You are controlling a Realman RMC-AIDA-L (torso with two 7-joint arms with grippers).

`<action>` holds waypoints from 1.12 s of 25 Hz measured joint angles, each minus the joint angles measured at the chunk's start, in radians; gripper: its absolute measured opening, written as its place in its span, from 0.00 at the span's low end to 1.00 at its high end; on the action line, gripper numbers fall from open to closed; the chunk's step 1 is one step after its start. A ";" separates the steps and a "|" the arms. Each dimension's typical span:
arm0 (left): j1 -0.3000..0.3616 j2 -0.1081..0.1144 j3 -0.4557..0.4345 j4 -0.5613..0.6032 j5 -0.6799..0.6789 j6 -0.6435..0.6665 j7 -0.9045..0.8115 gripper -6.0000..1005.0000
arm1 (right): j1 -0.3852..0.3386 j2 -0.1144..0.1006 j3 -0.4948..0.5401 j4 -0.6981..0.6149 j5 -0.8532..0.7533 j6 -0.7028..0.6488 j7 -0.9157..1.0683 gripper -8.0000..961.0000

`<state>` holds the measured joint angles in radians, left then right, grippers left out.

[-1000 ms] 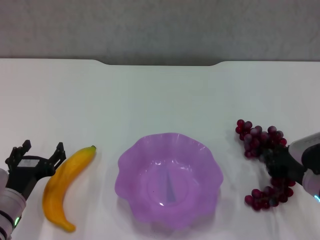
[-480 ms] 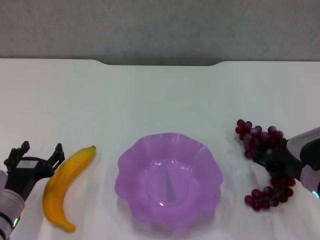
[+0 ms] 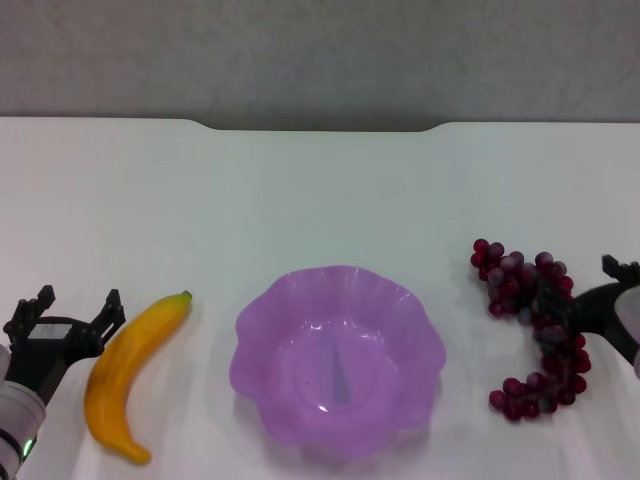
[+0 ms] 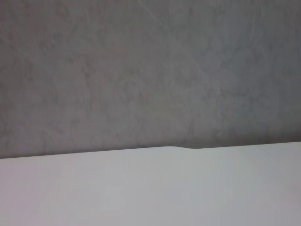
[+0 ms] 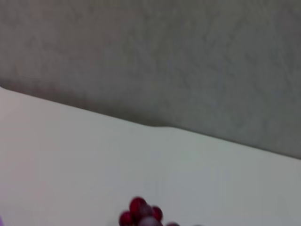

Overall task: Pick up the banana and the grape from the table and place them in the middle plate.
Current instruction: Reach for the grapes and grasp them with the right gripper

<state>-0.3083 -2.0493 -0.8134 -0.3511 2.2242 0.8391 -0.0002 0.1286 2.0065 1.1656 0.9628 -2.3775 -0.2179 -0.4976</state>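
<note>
My right gripper needs to keep going down, as it is reaching open over the narrow middle of the grapes [image 3: 550, 334]. It should go down until the fingers straddle that middle [image 3: 557, 345], then close.
The yellow-orange banana [image 3: 130, 375] lies on the white table [image 3: 320, 190] at the front left. My left gripper [image 3: 78, 302] is open just left of the banana, not touching it. The purple scalloped plate [image 3: 262, 310] sits in the front middle and holds nothing. The bunch of dark red grapes [image 3: 525, 300] lies to the right of the plate. My right gripper [image 3: 578, 290] is open at the right side of the bunch, one finger over the grapes. A few grapes also show in the right wrist view [image 5: 141, 212].
The table's notched far edge [image 3: 320, 128] meets a grey wall [image 3: 320, 55]. The left wrist view shows only the table [image 4: 150, 188] and the wall.
My right gripper has drawn back to the right, off the middle of the grape bunch. My left gripper has sunk slightly toward the front left. Banana, grapes and plate have not moved.
</note>
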 joint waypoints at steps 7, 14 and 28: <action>0.000 0.000 0.000 0.001 0.000 -0.001 0.000 0.88 | 0.029 -0.001 -0.001 -0.078 0.005 0.052 0.083 0.91; -0.001 0.000 0.004 0.001 0.000 -0.002 0.000 0.88 | 0.052 -0.001 0.013 -0.089 0.006 0.125 0.110 0.89; -0.001 -0.002 0.006 -0.005 0.000 -0.002 0.000 0.88 | 0.134 -0.002 0.094 -0.143 0.009 0.286 0.148 0.85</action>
<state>-0.3093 -2.0510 -0.8070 -0.3556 2.2245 0.8375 -0.0002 0.2628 2.0049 1.2592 0.8196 -2.3682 0.0683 -0.3499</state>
